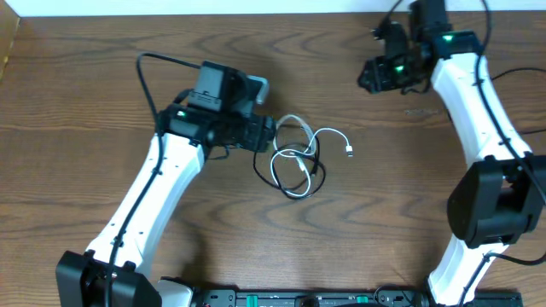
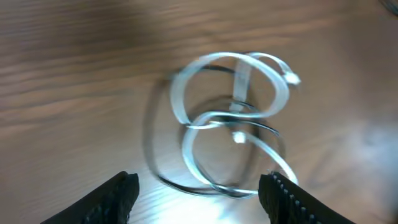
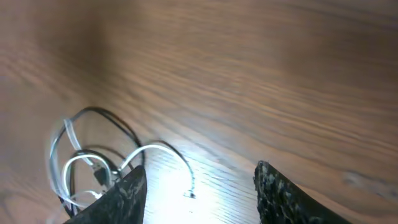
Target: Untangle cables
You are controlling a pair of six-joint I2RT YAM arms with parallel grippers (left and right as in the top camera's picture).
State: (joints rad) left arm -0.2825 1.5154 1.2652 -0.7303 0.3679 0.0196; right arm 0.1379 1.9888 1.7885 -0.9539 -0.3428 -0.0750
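The thin black cable (image 2: pixel 266 126) runs through the white loops, so the white cable (image 2: pixel 176 94) will drag it along before slipping free when I pull.
The cables (image 1: pixel 299 158) lie in a tangled heap of loops at the middle of the wooden table. A white cable (image 1: pixel 328 133) curls out to the right and ends in a small plug (image 1: pixel 350 152); a thin black cable (image 1: pixel 314 167) runs through the loops. My left gripper (image 1: pixel 271 136) is at the heap's left edge. In the left wrist view it (image 2: pixel 202 196) is open, with the white loops (image 2: pixel 230 118) lying just ahead of its fingers (image 2: pixel 118 199). My right gripper (image 1: pixel 368 78) hangs at the back right, away from the heap. It (image 3: pixel 199 193) is open, with nothing in it, above the white plug end (image 3: pixel 189 194).
Bare wood table (image 1: pixel 102 77) lies all around the heap. A pale wall edge (image 1: pixel 213 7) runs along the back. The black rail of the arm bases (image 1: pixel 299 298) lines the front edge. Thicker black cables (image 1: pixel 145 77) run along both arms.
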